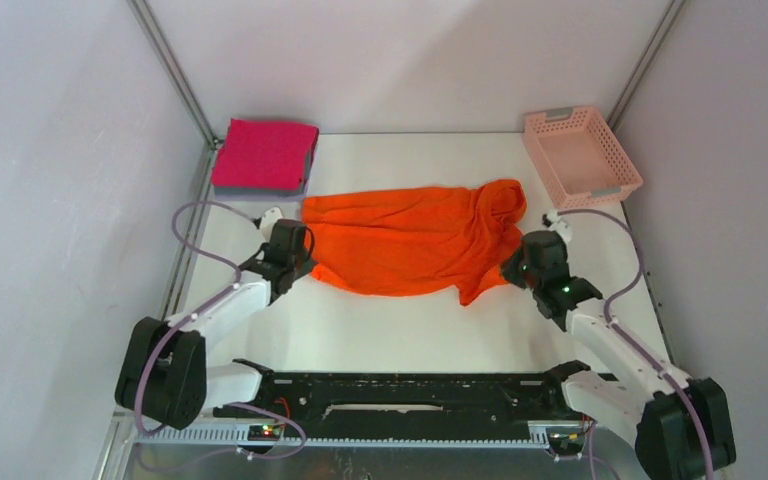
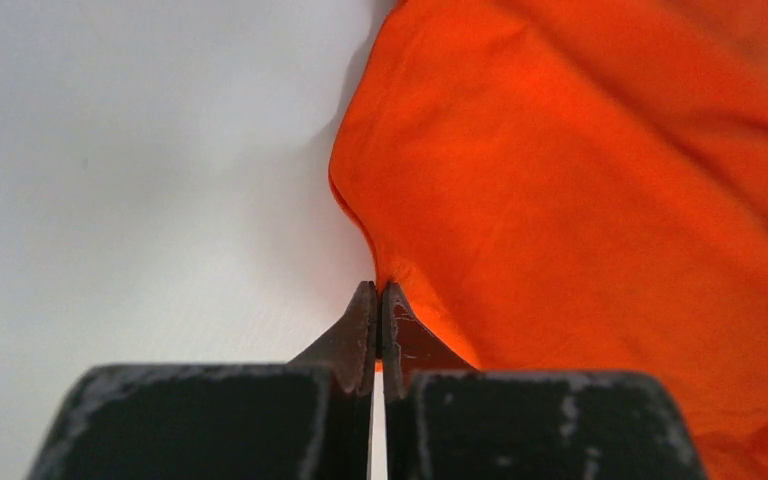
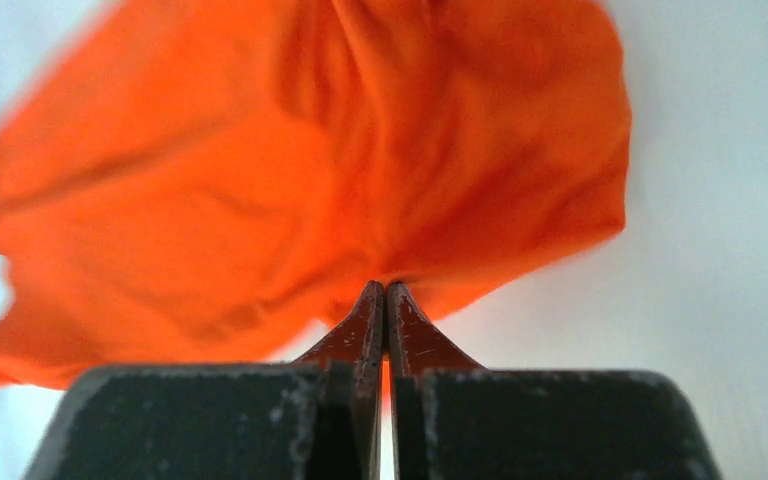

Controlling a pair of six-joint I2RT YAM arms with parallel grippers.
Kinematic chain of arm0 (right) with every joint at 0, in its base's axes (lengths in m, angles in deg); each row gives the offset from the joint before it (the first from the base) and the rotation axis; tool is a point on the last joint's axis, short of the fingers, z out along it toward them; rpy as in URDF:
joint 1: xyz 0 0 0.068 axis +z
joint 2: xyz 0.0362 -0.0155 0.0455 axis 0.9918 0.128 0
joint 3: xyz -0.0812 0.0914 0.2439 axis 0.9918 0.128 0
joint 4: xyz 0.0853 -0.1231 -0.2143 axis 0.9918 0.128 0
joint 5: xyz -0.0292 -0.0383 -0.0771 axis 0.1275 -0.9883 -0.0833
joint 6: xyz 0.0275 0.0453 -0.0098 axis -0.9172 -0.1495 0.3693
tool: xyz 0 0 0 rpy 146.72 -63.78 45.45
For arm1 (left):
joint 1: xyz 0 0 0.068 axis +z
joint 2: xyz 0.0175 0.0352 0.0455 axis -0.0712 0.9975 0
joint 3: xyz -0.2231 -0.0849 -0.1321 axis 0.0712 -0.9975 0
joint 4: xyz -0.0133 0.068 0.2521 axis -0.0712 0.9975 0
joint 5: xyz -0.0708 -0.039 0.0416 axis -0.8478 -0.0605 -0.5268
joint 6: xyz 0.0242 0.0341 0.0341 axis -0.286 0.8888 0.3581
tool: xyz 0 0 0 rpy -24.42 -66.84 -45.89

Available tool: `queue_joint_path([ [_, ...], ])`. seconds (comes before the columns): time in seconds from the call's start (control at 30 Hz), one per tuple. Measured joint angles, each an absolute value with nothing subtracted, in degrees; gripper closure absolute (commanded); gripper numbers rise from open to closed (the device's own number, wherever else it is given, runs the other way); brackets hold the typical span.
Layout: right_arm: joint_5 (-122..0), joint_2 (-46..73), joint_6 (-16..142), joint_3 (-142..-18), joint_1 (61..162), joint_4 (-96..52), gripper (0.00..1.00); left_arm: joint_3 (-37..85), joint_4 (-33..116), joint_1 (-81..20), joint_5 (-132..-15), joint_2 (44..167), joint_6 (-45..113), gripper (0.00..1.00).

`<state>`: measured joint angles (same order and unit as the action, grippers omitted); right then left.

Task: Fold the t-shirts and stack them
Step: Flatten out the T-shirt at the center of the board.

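The orange t-shirt lies bunched [image 1: 496, 215] near my right gripper, so both my grippers should lift it and spread it toward the black rail [image 1: 400, 394] before folding.
An orange t-shirt [image 1: 410, 240] lies crumpled across the middle of the white table, bunched up at its right end. My left gripper [image 1: 305, 262] pinches its left edge, and in the left wrist view the jaws [image 2: 379, 290] are shut on the orange cloth [image 2: 580, 200]. At the shirt's right edge my right gripper [image 1: 508, 268] is shut on the fabric; the right wrist view shows the gripper [image 3: 386, 288] pressed together with orange cloth [image 3: 290, 180] caught at the tips. A folded magenta-pink t-shirt [image 1: 265, 152] rests on a grey one [image 1: 309, 170] at the back left.
A pale pink lattice basket [image 1: 580, 155] stands at the back right corner. Metal frame posts rise at both back corners. The black rail with the arm bases [image 1: 410, 395] runs along the near edge.
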<state>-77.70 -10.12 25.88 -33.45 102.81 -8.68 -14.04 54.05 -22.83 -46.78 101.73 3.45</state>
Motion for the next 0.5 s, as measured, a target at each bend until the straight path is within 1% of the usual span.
queue_joint_path([
  [0.13,-78.7,-15.98,28.22,-38.8,99.57,-10.87,1.0,-8.77,56.43,-22.83,-45.29,96.69,5.07,1.0],
  [0.27,-79.93,-23.76,30.6,-45.8,96.51,-11.76,1.0,-2.54,56.93,-22.87,-43.78,86.28,6.84,1.0],
  [0.4,-81.09,-30.54,33.6,-53.56,96.14,-11.74,1.0,2.62,57.66,-22.87,-42.6,75.79,8.54,1.0],
  [0.5,-81.57,-33.31,35.74,-59.55,96.14,-10.69,1.0,6.05,58.64,-22.87,-42.36,69.63,9.61,1.0],
])
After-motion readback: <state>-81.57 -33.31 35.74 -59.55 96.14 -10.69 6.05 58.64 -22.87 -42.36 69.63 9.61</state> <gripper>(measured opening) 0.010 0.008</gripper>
